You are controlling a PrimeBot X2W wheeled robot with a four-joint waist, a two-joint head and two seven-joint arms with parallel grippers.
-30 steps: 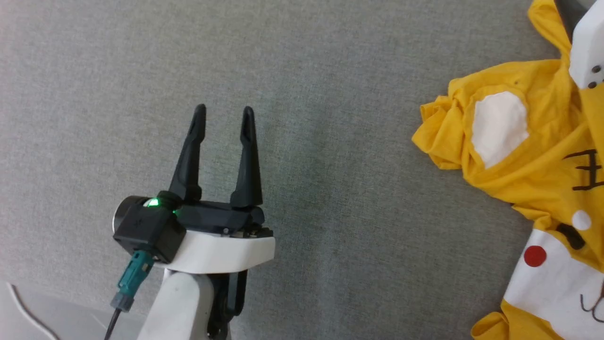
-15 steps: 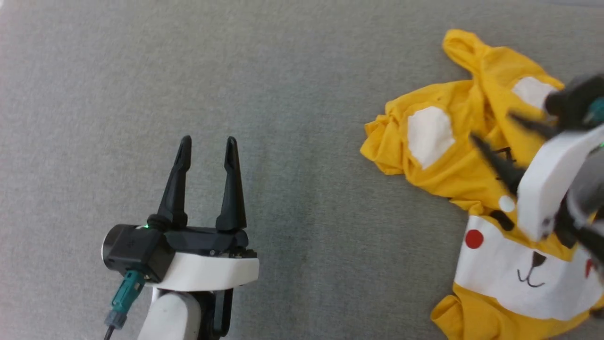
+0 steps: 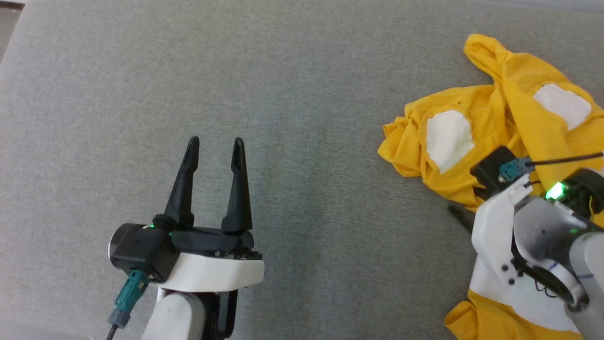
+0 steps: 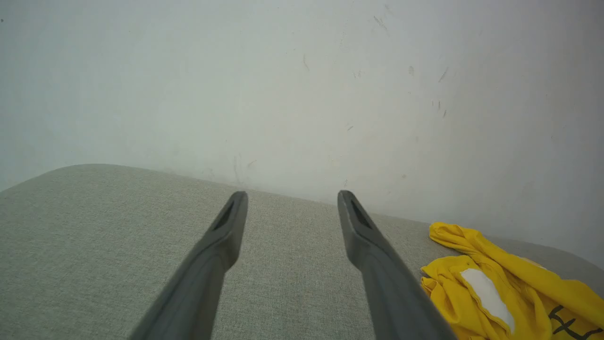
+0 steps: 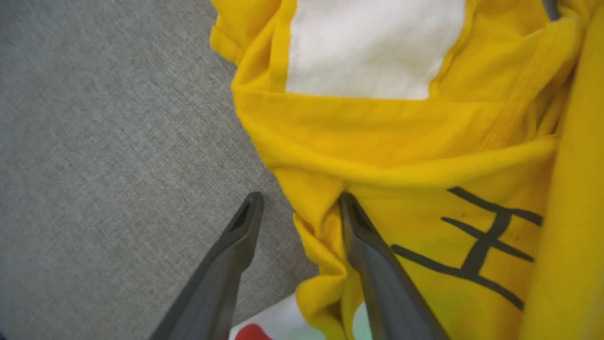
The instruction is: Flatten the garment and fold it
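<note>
Black stripes (image 5: 488, 243) and a red spot are peeking out of the garment's folds (image 3: 524, 76), so I expect the garment to open out and show a printed animal face when I pull.
The garment (image 3: 514, 89), a bright yellow T-shirt with white patches and black stripes, lies crumpled at the right of the grey cloth surface. My right gripper (image 5: 300, 198) points down at the shirt's left edge. Its jaws stand open, with a bunched yellow fold (image 5: 316, 208) between the fingertips; one finger rests on the shirt, the other is over bare grey cloth. In the head view its white wrist (image 3: 500, 226) covers the middle of the shirt. My left gripper (image 3: 215, 140) hovers open and empty over bare cloth, well left of the garment (image 4: 453, 283).
The grey fabric surface (image 3: 302, 85) stretches wide to the left of the shirt. A white wall (image 4: 302, 94) rises behind its far edge. The surface's corner shows at the top left of the head view (image 3: 14, 9).
The head camera has shifted. My right arm has swung down to the shirt's left edge, and its fingers now straddle a fold. The left gripper has kept its pose.
</note>
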